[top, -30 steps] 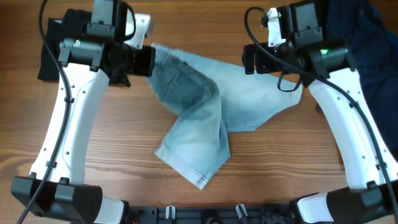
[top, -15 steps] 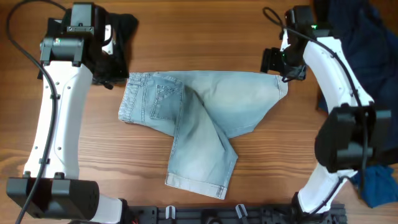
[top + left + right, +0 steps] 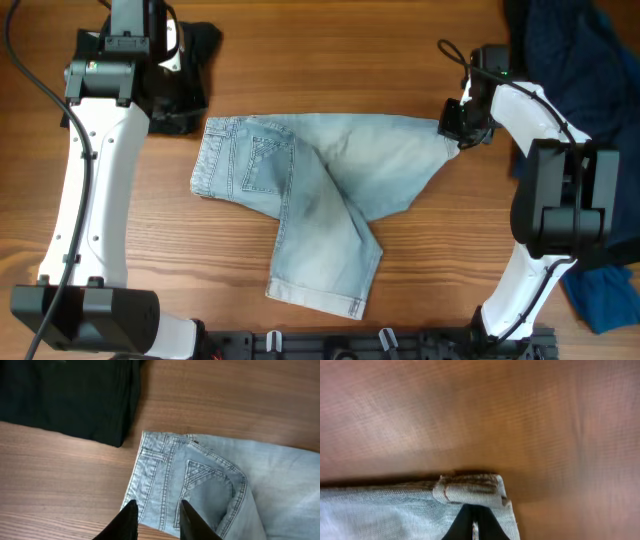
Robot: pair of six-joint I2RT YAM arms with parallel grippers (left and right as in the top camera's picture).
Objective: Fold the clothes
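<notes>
The pocket half [image 3: 264,166] is folded over the leg that my right gripper is holding, so my left gripper should grab the waistband's far corner [image 3: 213,122] and pull it toward the front.
The pale blue denim shorts [image 3: 330,180] lie flat on the wooden table, waistband and back pocket to the left, one leg folded down towards the front edge. My left gripper [image 3: 157,507] hovers partly open high above the table, with nothing between its fingers. In the overhead view the left gripper [image 3: 190,118] sits at the shorts' upper left corner. My right gripper [image 3: 474,521] is shut on the shorts' far right corner [image 3: 470,489], a sliver of denim pinched between its fingers. From above, the right gripper [image 3: 456,128] is at that corner.
A folded black garment [image 3: 200,40] lies at the back left, just beyond the waistband, and also shows in the left wrist view [image 3: 65,395]. Dark navy clothes [image 3: 570,50] are heaped at the back right. A blue cloth [image 3: 605,290] lies at the right front.
The shorts went from bunched and lifted to lying flat. My left gripper let go and drew back to the waistband's edge. My right gripper closed on the right corner.
</notes>
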